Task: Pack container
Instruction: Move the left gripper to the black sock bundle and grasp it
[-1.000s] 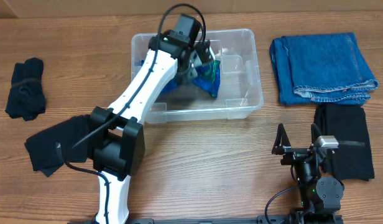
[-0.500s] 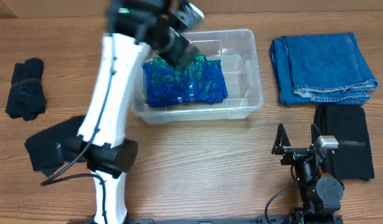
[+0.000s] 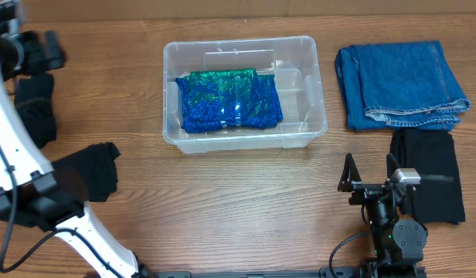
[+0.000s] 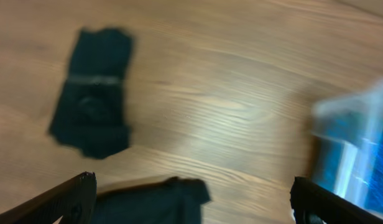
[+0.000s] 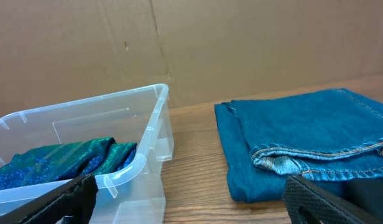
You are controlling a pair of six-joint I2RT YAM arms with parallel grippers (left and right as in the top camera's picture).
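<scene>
The black bundle's narrow width (image 3: 37,104) is in line with my left gripper's open fingers. I keep going down toward its near half (image 3: 40,129) until the fingers close around it.
The clear plastic container (image 3: 242,41) stands at the table's middle back, with a blue-green shiny cloth (image 3: 230,100) lying flat inside, toward its left side. My left gripper (image 3: 45,50) is at the far left back, high above the table, open and empty (image 4: 191,185). Its blurred view looks down on a black cloth bundle (image 4: 95,118) and the edge of another black cloth (image 4: 148,202), with the container (image 4: 356,149) at the right. My right gripper (image 3: 369,171) rests at the front right, open and empty (image 5: 190,186), facing the container (image 5: 142,155) and the folded jeans (image 5: 303,143).
Folded blue jeans (image 3: 400,83) lie right of the container, with a folded black cloth (image 3: 427,174) in front of them. On the left lie a black bundle (image 3: 33,112) and a black cloth (image 3: 91,174). A cardboard wall (image 5: 191,43) backs the table.
My left gripper opened and left the blue-green cloth in the container, then swung up and away to the far left back. The right arm stayed still.
</scene>
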